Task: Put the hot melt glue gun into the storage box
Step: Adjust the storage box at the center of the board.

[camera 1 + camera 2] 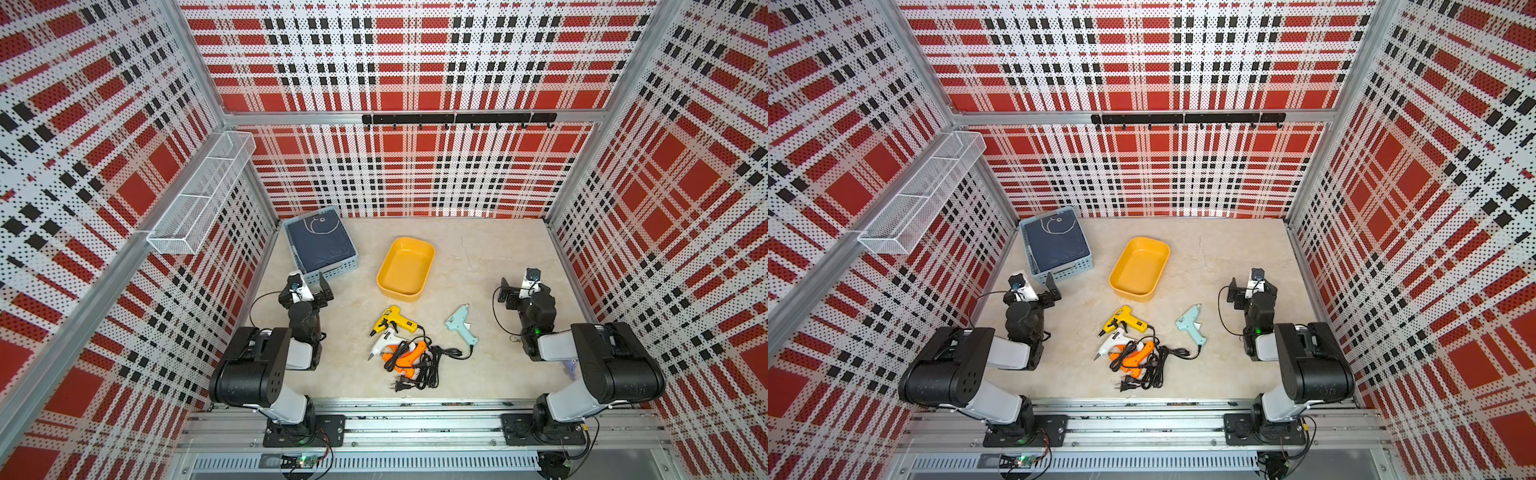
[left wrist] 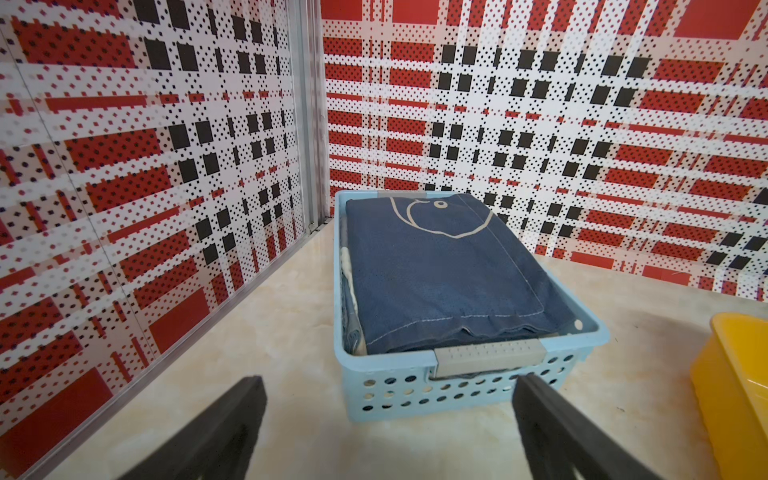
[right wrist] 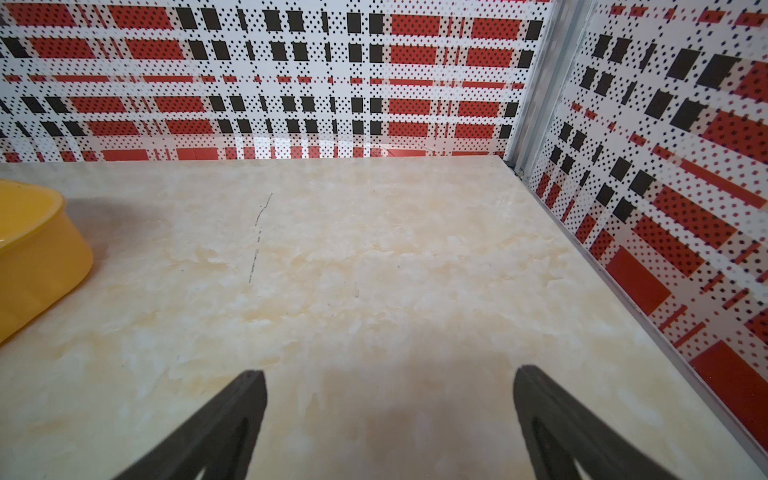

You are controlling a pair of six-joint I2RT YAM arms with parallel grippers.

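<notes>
The yellow storage box's narrow end [image 1: 400, 293] is toward the glue guns, so the robot's left gripper needs to turn the box [image 1: 384, 265] crosswise before the right gripper brings the mint glue gun.
Several hot melt glue guns lie mid-table in both top views: a yellow one [image 1: 392, 318] [image 1: 1127, 319], a white one [image 1: 384, 344], an orange one [image 1: 409, 357] and, apart to the right, a pale mint one [image 1: 459, 322] [image 1: 1190, 326]. Black cords [image 1: 419, 370] tangle around the first three. The yellow storage box [image 1: 397, 292] [image 1: 1131, 293] stands empty just behind them. My left gripper [image 1: 309, 286] [image 2: 390, 384] is open at the table's left, facing the blue basket. My right gripper [image 1: 523, 286] [image 3: 390, 376] is open at the right over bare table. Neither holds anything.
A pale blue perforated basket [image 1: 328, 276] [image 2: 395, 390] with folded dark blue cloth sits at the back left. A white wire-mesh rack [image 1: 199, 195] hangs on the left wall. A black hook rail [image 1: 457, 119] runs along the back wall. Plaid walls enclose three sides.
</notes>
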